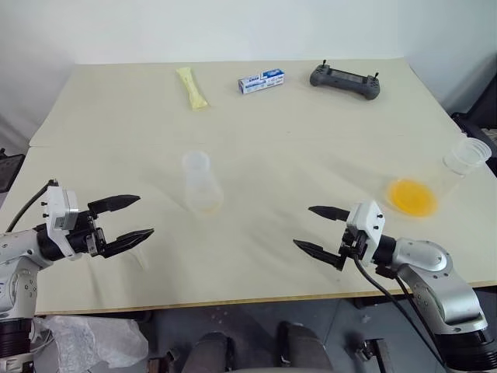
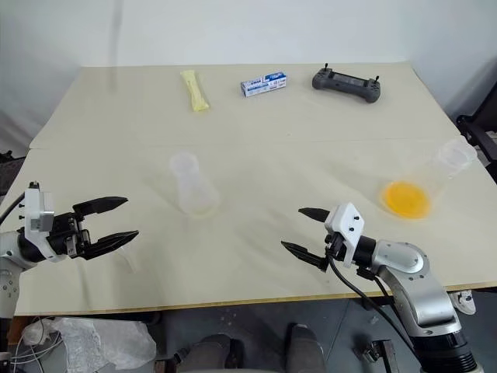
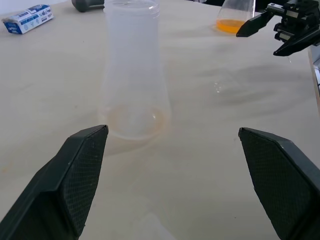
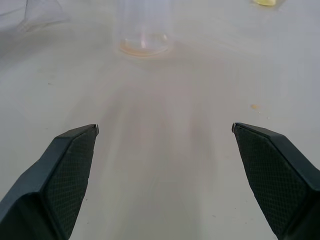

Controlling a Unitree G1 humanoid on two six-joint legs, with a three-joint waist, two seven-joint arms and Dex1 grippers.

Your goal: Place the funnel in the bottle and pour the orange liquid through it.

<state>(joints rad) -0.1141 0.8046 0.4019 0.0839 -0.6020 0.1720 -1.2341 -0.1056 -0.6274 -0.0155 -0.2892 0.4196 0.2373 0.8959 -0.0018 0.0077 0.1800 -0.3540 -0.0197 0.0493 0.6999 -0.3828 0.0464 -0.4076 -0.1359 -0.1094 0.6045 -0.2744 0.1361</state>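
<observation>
The bottle (image 1: 203, 191) is a long way from the orange liquid, so my left gripper needs to grab the bottle's neck (image 1: 196, 162) and bring the bottle toward my right gripper before I place the funnel.
The bottle (image 1: 200, 183), a clear flask with a broad base, stands upright in the middle of the table. The funnel (image 4: 35, 15), small and clear, lies on the table by my left gripper (image 1: 145, 215), just beneath its lower finger. My left gripper hangs open and empty at the front left and points toward the bottle. The orange liquid (image 1: 411, 196) pools in the bottom of a clear conical vessel at the right. My right gripper (image 1: 303, 226) is open and empty near the front edge, left of that vessel, and points toward the bottle (image 4: 145, 30).
A yellow packet (image 1: 192, 87), a blue and white box (image 1: 261, 81) and a black controller (image 1: 345, 80) lie along the table's far side. The clear ribbed mouth of the orange vessel is at the right edge. The table's front edge (image 1: 233, 301) runs just below both grippers.
</observation>
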